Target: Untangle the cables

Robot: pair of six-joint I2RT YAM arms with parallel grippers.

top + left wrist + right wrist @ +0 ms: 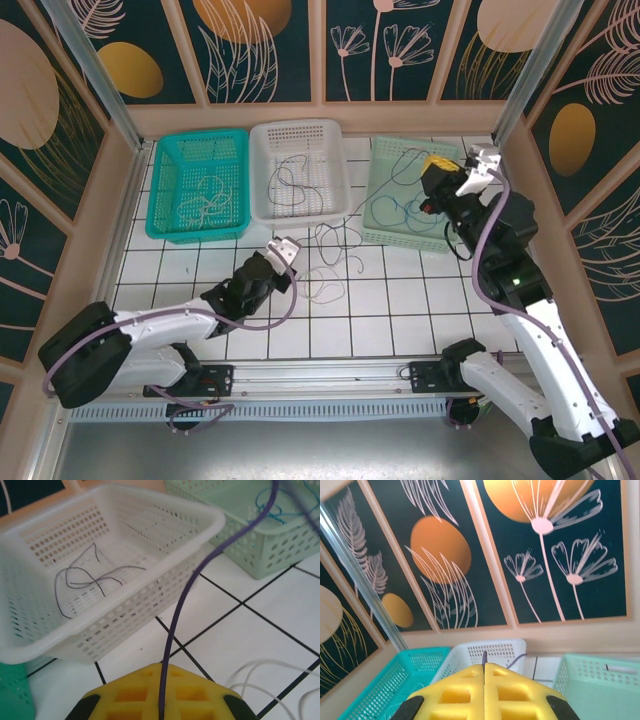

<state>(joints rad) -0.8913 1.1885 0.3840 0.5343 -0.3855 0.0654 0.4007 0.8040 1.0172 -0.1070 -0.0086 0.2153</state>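
Observation:
I should use my right gripper to take the cable next to my left gripper and lift it over the white basket point(300, 175), because my right gripper is stretching the dark purple cable over the green basket point(391, 179).
My left gripper point(284, 250) hovers low over the tiles in front of the white basket point(262, 205). Its yellow fingers point(135, 690) are shut on a dark purple cable point(177, 615) that rises to the upper right, out of the frame. My right gripper point(438, 164) is raised above the pale green basket point(378, 232). It is shut on a dark cable whose short end point(484, 657) pokes out between the pads. Dark cable loops point(335, 238) hang in the air between the grippers, and a white cable point(322, 285) lies on the tiles. Another dark cable point(85, 577) lies in the white basket.
A teal basket point(160, 225) at the back left holds pale cables point(205, 200). The green basket holds a blue cable point(405, 210). All three baskets stand in a row along the back wall. Open tiles lie in front of them, between the arms.

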